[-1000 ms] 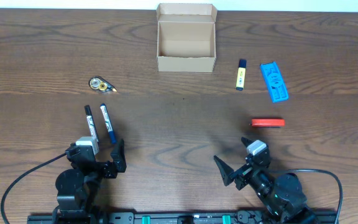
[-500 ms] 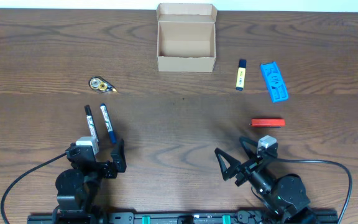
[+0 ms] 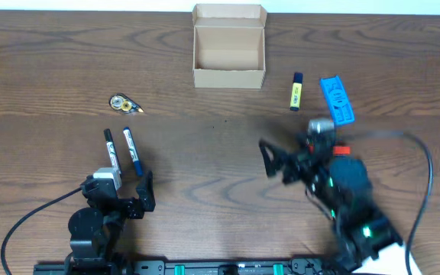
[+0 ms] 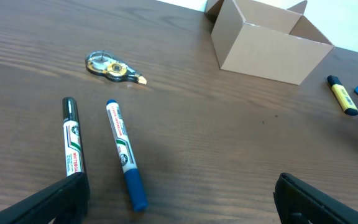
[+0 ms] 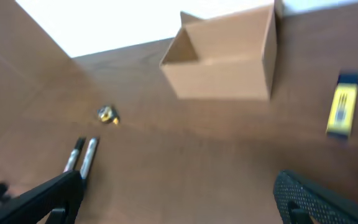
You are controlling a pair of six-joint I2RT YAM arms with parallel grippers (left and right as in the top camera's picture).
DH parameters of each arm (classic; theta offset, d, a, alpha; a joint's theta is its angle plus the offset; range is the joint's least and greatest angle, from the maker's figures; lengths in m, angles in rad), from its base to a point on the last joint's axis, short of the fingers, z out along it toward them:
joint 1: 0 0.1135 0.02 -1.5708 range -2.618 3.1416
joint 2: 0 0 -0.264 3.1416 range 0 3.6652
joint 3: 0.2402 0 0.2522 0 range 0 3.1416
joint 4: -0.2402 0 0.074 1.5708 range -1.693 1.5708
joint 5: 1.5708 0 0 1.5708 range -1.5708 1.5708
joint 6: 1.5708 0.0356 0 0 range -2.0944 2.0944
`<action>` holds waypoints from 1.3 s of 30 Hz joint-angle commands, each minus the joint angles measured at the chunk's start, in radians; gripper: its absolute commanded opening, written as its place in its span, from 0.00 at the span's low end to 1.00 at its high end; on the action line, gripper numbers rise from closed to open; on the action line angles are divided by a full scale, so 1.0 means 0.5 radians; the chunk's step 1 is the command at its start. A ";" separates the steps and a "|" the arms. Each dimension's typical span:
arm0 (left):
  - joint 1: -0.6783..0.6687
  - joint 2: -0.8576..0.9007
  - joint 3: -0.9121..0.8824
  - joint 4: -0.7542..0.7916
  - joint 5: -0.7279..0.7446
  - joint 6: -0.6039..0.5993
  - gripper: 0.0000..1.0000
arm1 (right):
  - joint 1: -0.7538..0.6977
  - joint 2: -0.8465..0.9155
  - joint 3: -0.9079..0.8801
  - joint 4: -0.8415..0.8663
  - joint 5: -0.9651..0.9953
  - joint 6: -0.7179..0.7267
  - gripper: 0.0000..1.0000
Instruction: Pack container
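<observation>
The box's side (image 3: pixel 264 52) near the yellow highlighter is standing free, so my open right gripper keeps going toward its rim (image 3: pixel 263 66) until the fingers are on both sides of it, and then close.
The container, an open tan cardboard box (image 3: pixel 229 47), stands at the back middle with its flap lid up and nothing inside; it also shows in the left wrist view (image 4: pixel 269 46) and the right wrist view (image 5: pixel 225 56). A black marker (image 3: pixel 111 153) and a blue marker (image 3: pixel 132 151) lie side by side just ahead of my left gripper (image 3: pixel 121 192), which is open and empty (image 4: pixel 182 199). My right gripper (image 3: pixel 289 156) is open and empty (image 5: pixel 179 199), raised over the table right of centre. A yellow highlighter (image 3: pixel 296 92) lies right of the box.
A correction tape roller (image 3: pixel 123 103) lies at the left. A blue stapler-like item (image 3: pixel 336 100) lies beside the highlighter. A red item (image 3: pixel 342 150) is mostly hidden under the right arm. The right arm's cable (image 3: pixel 422 164) loops at the right.
The right arm has moved from the front edge out toward the table's middle and now covers most of the red item. The left arm has not moved.
</observation>
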 commanded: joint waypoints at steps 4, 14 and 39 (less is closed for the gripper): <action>0.012 -0.013 -0.038 -0.002 0.011 -0.030 0.95 | -0.154 0.735 0.662 -0.159 -0.045 -0.282 0.99; 0.012 -0.013 -0.038 -0.002 0.011 -0.030 0.96 | -0.322 1.816 1.793 -0.641 0.050 -0.303 0.99; 0.012 -0.013 -0.038 -0.002 0.011 -0.030 0.95 | -0.349 3.172 3.009 -1.147 0.172 -0.026 0.01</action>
